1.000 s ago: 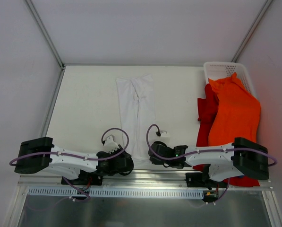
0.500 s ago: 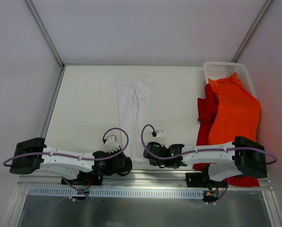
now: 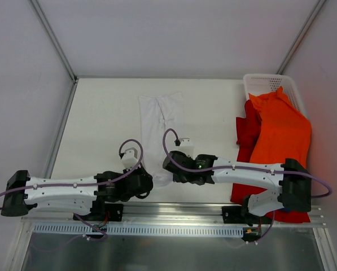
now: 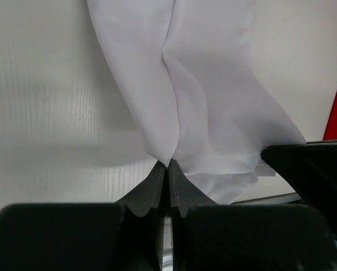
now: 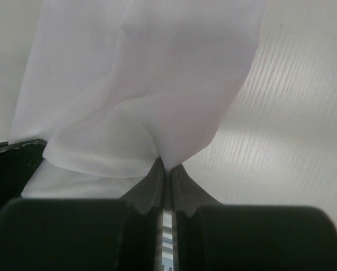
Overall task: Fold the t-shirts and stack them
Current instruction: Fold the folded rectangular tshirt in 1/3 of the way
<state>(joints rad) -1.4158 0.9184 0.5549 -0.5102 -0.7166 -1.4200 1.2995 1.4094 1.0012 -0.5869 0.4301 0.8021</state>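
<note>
My right gripper should keep moving its corner forward until that corner lies over the t-shirt's middle (image 3: pixel 156 127), as my grippers are holding both (image 5: pixel 171 153) near corners of the white t-shirt.
The white t-shirt (image 3: pixel 160 121) lies folded into a long narrow strip down the middle of the table. Its near end is lifted and bunched between both grippers. My left gripper (image 3: pixel 144 179) is shut on the strip's near left corner, and the cloth (image 4: pixel 202 101) rises from the pinched fingertips (image 4: pixel 168 165). My right gripper (image 3: pixel 167 165) is shut on the near right corner, with cloth (image 5: pixel 157 84) draping up from its tips (image 5: pixel 166 165). An orange t-shirt (image 3: pixel 281 132) hangs out of the basket over a red t-shirt (image 3: pixel 246 135).
A white mesh basket (image 3: pixel 264 84) stands at the back right corner. The orange and red cloth spills from it down the table's right side, reaching the right arm's base (image 3: pixel 295 192). A metal rail (image 3: pixel 174 212) runs along the near edge.
Both arms have moved away from the near edge toward the table's middle. The left gripper has closed on the white shirt's near end, and that end now rises off the table.
</note>
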